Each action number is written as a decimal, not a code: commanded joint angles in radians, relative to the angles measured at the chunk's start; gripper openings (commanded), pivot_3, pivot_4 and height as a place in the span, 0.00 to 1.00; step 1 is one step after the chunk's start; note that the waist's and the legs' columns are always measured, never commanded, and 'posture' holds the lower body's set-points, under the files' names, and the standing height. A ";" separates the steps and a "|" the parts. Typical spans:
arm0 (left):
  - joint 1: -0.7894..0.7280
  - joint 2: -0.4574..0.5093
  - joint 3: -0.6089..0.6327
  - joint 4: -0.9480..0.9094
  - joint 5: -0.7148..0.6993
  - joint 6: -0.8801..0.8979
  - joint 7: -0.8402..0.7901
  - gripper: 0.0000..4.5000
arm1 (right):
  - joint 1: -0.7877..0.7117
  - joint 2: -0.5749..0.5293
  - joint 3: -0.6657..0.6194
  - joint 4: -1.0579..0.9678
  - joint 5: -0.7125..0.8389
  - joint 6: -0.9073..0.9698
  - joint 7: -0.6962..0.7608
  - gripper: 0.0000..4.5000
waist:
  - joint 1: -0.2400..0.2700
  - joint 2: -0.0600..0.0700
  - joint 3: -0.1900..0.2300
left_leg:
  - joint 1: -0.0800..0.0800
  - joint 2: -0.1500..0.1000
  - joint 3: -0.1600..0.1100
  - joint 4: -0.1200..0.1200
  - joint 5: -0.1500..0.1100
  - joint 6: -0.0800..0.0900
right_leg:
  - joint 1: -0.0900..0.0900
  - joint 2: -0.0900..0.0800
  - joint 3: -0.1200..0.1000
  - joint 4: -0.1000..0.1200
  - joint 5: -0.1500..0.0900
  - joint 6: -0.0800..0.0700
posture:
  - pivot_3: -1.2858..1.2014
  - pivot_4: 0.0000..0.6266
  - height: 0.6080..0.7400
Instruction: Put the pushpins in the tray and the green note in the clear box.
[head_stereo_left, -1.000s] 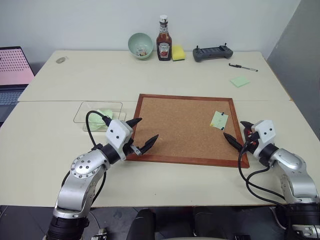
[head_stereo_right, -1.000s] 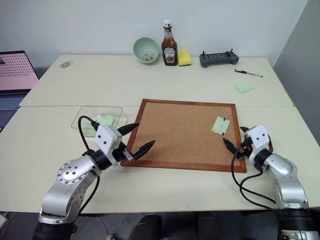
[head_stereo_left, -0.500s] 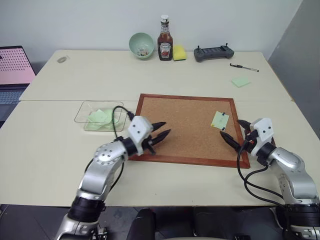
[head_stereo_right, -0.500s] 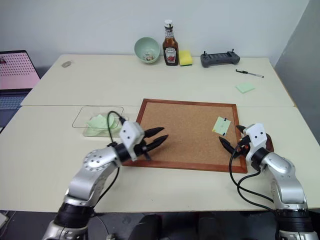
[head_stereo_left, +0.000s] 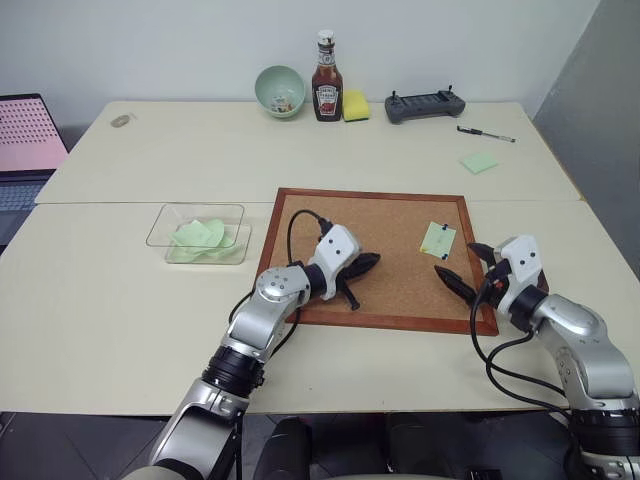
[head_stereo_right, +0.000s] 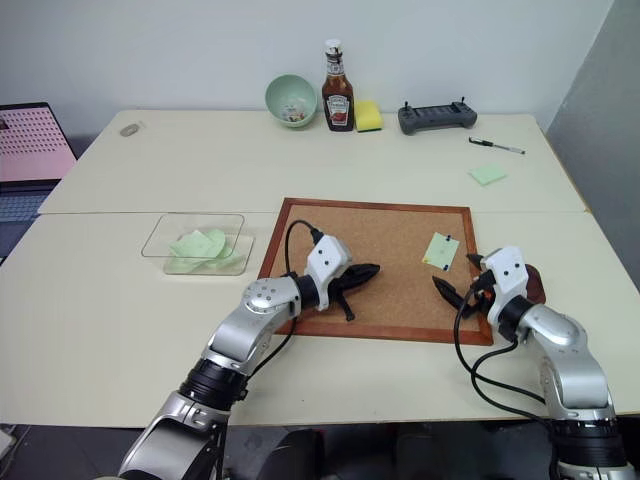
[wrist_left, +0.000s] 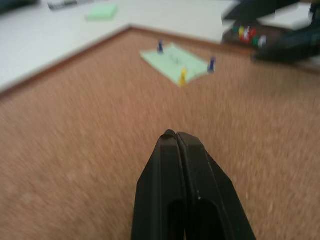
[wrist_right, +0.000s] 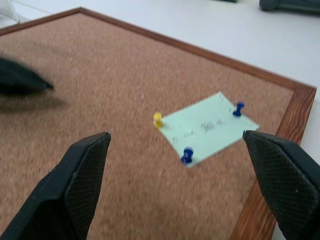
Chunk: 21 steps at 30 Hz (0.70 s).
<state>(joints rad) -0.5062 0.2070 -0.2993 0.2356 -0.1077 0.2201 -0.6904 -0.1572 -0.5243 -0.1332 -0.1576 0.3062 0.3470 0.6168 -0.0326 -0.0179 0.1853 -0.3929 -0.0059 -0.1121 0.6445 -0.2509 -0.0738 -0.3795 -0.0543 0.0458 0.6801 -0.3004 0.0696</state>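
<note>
Pushpins fasten the green note (wrist_right: 207, 127) to the cork board, so my left gripper should wait while my right gripper takes the far blue pushpin (wrist_right: 238, 109) to the tray first.
The green note (head_stereo_left: 438, 238) lies on the cork board (head_stereo_left: 390, 225) near its right edge, held by a yellow pushpin (wrist_right: 158, 119) and two blue pushpins (wrist_right: 239, 108). My right gripper (head_stereo_left: 456, 261) is open, its fingers spread just short of the note and pointing at it. My left gripper (head_stereo_left: 371, 263) is shut on nothing and hovers low over the middle of the board, pointing toward the note. The clear box (head_stereo_left: 160, 232) sits left of the board with green notes inside. A small brown tray (head_stereo_right: 533, 285) with coloured pins sits behind my right gripper.
Along the far edge of the table stand a pale green bowl (head_stereo_left: 281, 90), a ketchup bottle (head_stereo_left: 327, 92), a yellow sponge (head_stereo_left: 356, 105) and a grey controller (head_stereo_left: 425, 105). A pen (head_stereo_left: 486, 134) and another green note (head_stereo_left: 480, 162) lie at the far right. A laptop (head_stereo_left: 25, 140) is at the left.
My left gripper has swung right from beside the clear box to over the middle of the cork board, and its fingers have shut. The right gripper has barely moved and stays open.
</note>
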 joint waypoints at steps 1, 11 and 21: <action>-0.039 -0.020 0.014 0.071 0.005 -0.044 -0.014 0.00 | -0.069 0.009 -0.011 -0.005 0.008 0.006 -0.024 1.00 | 0.001 0.000 0.000 | 0.000 0.000 0.000 0.000 0.000 0.000 | 0.000 0.000 0.000 0.000 0.000 0.000 | 0.52 0.24 1.00; -0.051 -0.027 0.021 0.155 0.020 -0.087 -0.034 0.00 | -0.319 0.027 0.042 0.321 -0.076 -0.060 -0.030 1.00 | 0.000 0.002 -0.001 | 0.001 0.000 0.000 0.000 0.000 0.000 | 0.002 0.000 0.000 0.000 0.000 0.000 | 0.52 0.24 1.00; -0.029 -0.031 0.013 0.120 0.028 -0.081 -0.040 0.00 | -0.464 0.053 0.071 0.658 -0.160 -0.198 -0.044 1.00 | -0.002 0.003 -0.002 | 0.002 -0.001 0.000 0.000 0.000 0.000 | 0.001 -0.001 0.000 0.000 0.000 0.000 | 0.52 0.24 1.00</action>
<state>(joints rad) -0.5542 0.1799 -0.2843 0.3608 -0.0914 0.1270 -0.7310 -0.5858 -0.4677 -0.0534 0.4769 0.1556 0.1907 0.5794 -0.0344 -0.0149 0.1835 -0.3911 -0.0066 -0.1118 0.6446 -0.2508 -0.0738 -0.3780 -0.0549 0.0462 0.6803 -0.3004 0.0696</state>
